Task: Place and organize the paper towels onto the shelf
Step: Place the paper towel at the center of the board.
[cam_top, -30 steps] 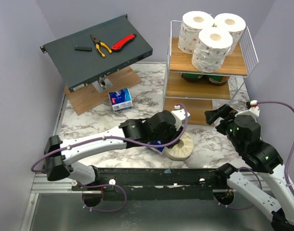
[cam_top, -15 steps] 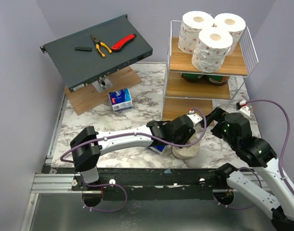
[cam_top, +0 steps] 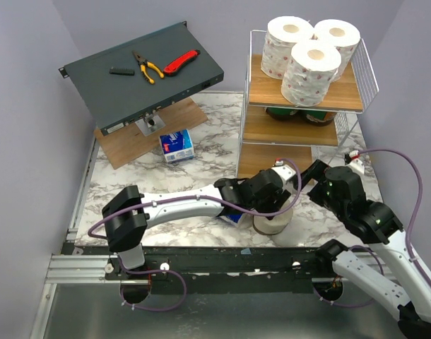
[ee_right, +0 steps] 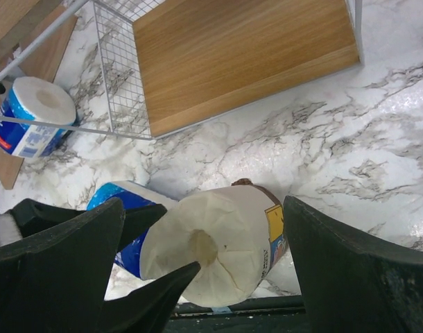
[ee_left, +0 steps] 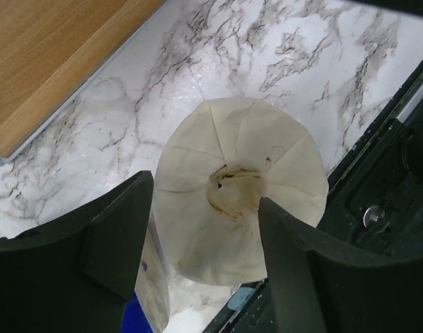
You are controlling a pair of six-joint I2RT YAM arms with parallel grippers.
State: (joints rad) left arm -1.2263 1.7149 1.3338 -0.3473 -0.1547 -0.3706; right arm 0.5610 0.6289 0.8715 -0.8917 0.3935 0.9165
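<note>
The cream paper roll's wrapper [ee_right: 240,241] will crumple into folds at the roll's rim when I lift the roll, because creases go around the roll's open core [ee_right: 203,248].
A cream paper roll [cam_top: 272,226] stands on its end on the marble table near the front edge. Its end face shows in the left wrist view [ee_left: 239,201] and the right wrist view [ee_right: 218,253]. My left gripper [cam_top: 278,210] is open, its fingers spread in front of that end face [ee_left: 204,194] and not clamped on it. My right gripper [cam_top: 316,176] is open and empty, hovering above the roll [ee_right: 204,208]. A blue-and-white pack [ee_right: 121,201] lies beside the roll. The shelf [cam_top: 304,99] holds three white rolls [cam_top: 307,49] on top and green rolls [cam_top: 300,113] on the middle tier.
A second blue-and-white pack [cam_top: 176,145] stands by the flat wooden board [cam_top: 134,145]. The slanted dark grey box [cam_top: 102,85] carries pliers [cam_top: 146,66] and a red knife [cam_top: 181,62]. The shelf's bottom board [ee_right: 246,55] is bare. The black front rail [cam_top: 222,258] runs just below the roll.
My left arm has reached right and the cream roll has shifted right with it, towards the shelf's front. My right gripper has swung left and down over the roll.
</note>
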